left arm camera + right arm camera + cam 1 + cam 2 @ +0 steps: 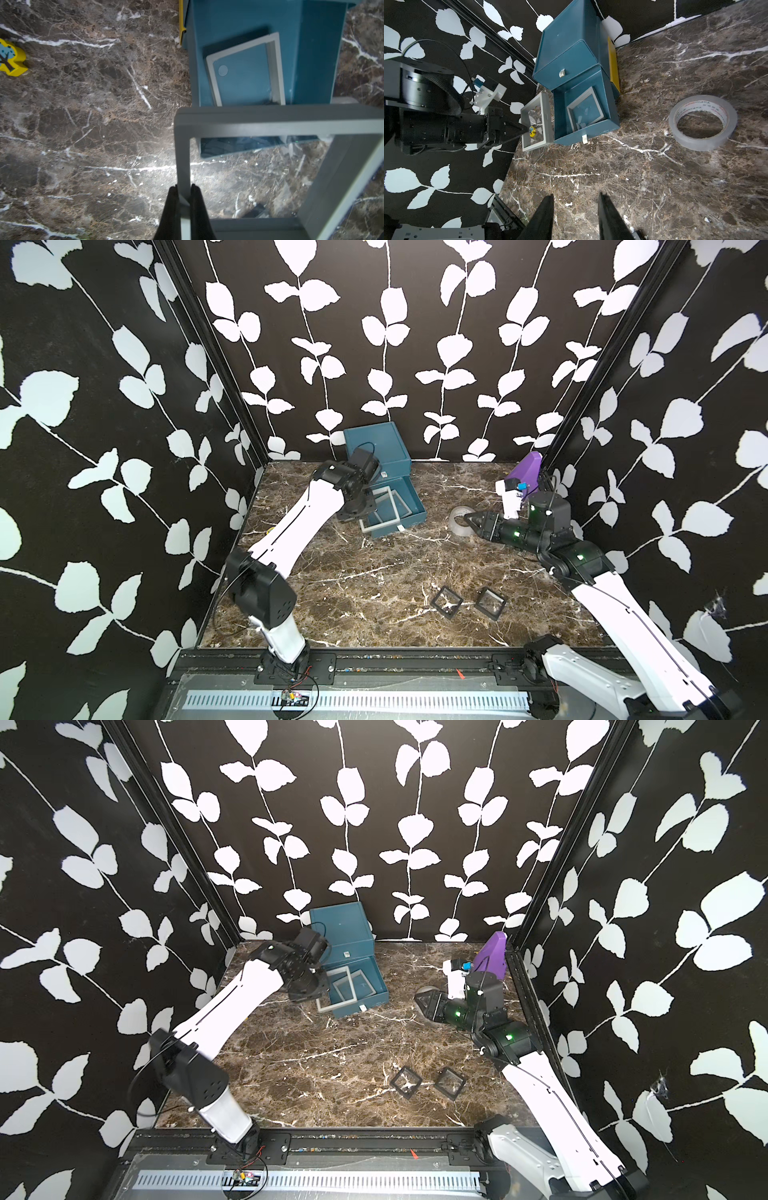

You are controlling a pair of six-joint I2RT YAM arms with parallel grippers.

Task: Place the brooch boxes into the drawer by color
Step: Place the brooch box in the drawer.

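My left gripper should keep moving over the drawer [368, 995] and let go there, as the brooch box inside the open drawer [364, 981] is grey like the held one.
My left gripper [184, 187] is shut on one bar of a grey brooch box [270, 122]. It holds the box tilted above the pulled-out drawer, jutting past its left wall. Another grey brooch box [584, 112] lies flat inside that drawer. The teal drawer chest [374, 443] stands at the back wall. Two black brooch boxes [446, 602] [490, 603] lie on the table at the front right. My right gripper [576, 195] is open and holds nothing. It hovers high above the tape roll [457, 526]. A yellow strip [612, 66] shows along the chest's bottom edge.
A clear tape roll [704, 122] lies right of the chest. A purple wedge [530, 472] leans in the back right corner. A small yellow tree-shaped piece [11, 57] lies on the marble left of the chest. Patterned walls close three sides.
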